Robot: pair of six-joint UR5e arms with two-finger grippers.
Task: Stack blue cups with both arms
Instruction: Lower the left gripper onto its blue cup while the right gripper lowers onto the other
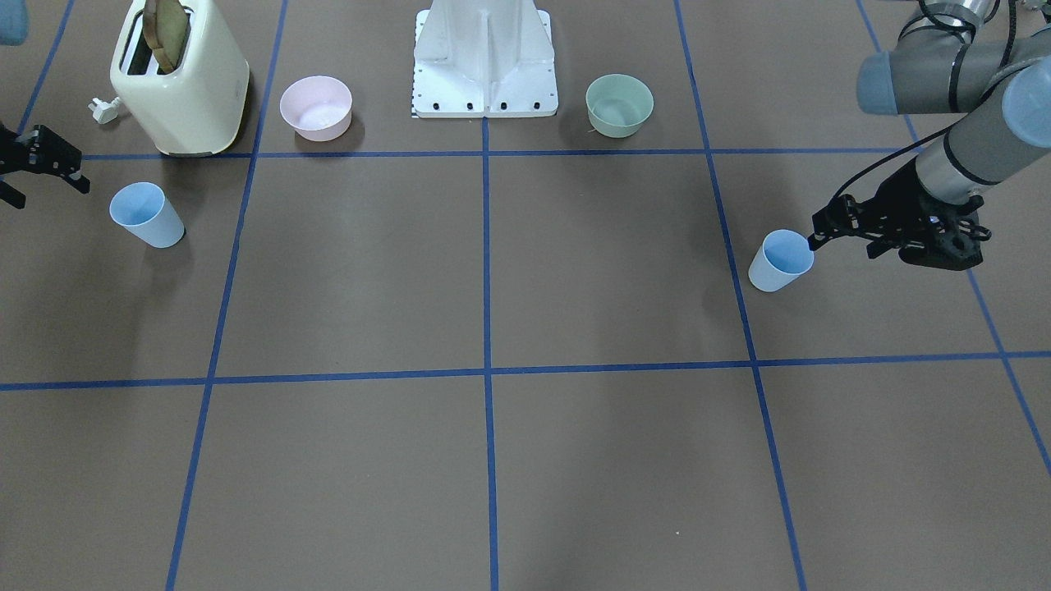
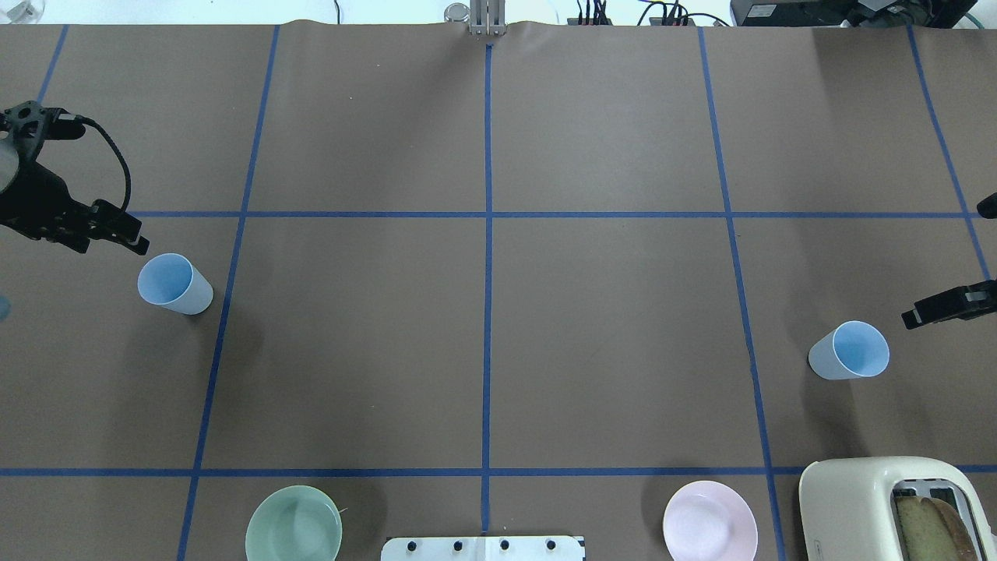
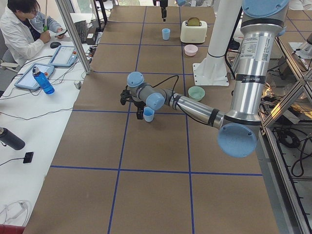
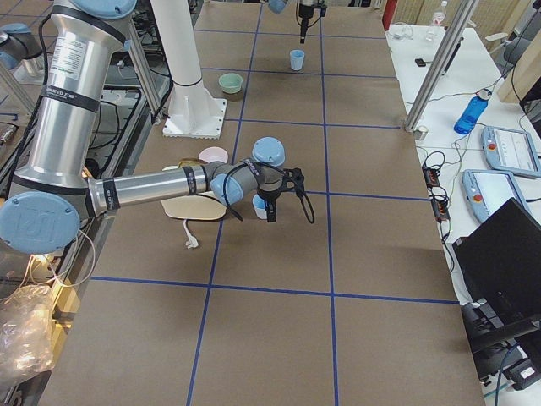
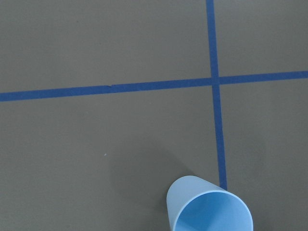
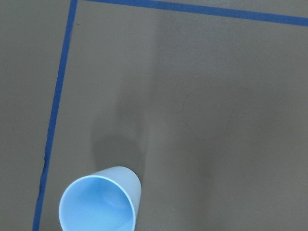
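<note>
My gripper will lower the blue cup (image 1: 147,215) by the toaster into the other cup, where it will sink nearly to its rim because it narrows to its base (image 1: 168,236).
Two light-blue cups stand upright and far apart on the brown table. One cup (image 2: 175,284) (image 1: 780,260) is on my left side; my left gripper (image 2: 117,234) (image 1: 837,238) hovers just beside its rim, open and empty. The left wrist view shows this cup (image 5: 209,209) at the bottom edge. The other cup (image 2: 849,351) (image 1: 146,215) is on my right side. My right gripper (image 2: 946,265) (image 1: 49,193) is open and empty just beyond it, partly cut off by the frame edge. The right wrist view shows that cup (image 6: 98,202) at the lower left.
A cream toaster (image 1: 185,82) with a slice of bread stands near the right-side cup, with a white plug (image 1: 104,109) beside it. A pink bowl (image 1: 316,107) and a green bowl (image 1: 619,104) flank the white pedestal (image 1: 484,66).
</note>
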